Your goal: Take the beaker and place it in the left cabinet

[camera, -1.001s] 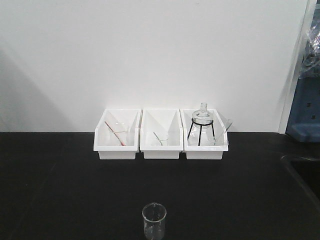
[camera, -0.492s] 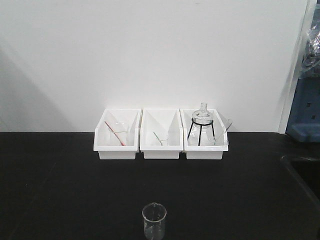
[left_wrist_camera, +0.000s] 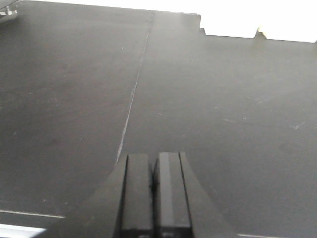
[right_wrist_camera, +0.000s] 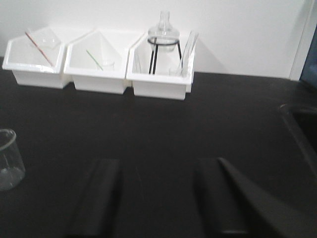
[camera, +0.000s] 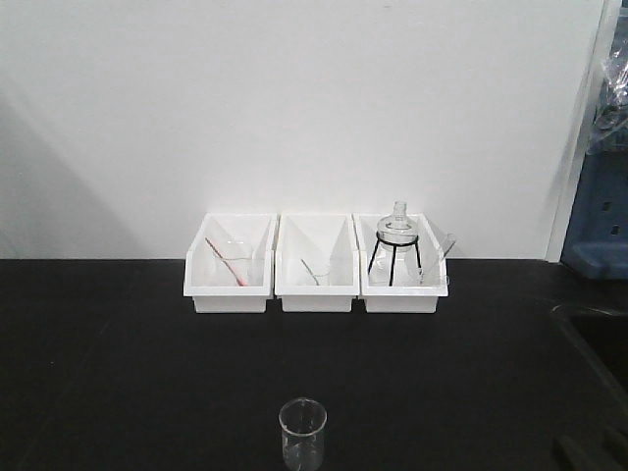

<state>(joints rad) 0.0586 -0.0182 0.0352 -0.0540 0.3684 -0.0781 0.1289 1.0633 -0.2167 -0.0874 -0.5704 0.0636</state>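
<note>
The beaker's clear side [camera: 302,446] lets the dark table show evenly through it. I should expect the beaker to be empty when I pick it up and carry it.
The beaker [camera: 302,432] is a small clear glass standing upright near the front edge of the black table [camera: 128,373], with nothing touching it. In the right wrist view the beaker [right_wrist_camera: 9,159] sits at the far left, well to the left of my right gripper [right_wrist_camera: 158,166], which is open with only bare table between its fingers. A dark part of the right arm [camera: 589,453] shows at the bottom right of the front view. My left gripper [left_wrist_camera: 154,157] is shut on nothing, low over bare table. The left cabinet is out of view.
Three white bins [camera: 315,265] line the back wall; the right one holds a stoppered flask on a black wire stand [camera: 396,240]. A recessed sink edge [camera: 594,329] lies at the right. A blue object [camera: 599,226] stands beyond it.
A dark part of the right arm has come into the bottom right corner of the front view. The beaker and bins have not moved.
</note>
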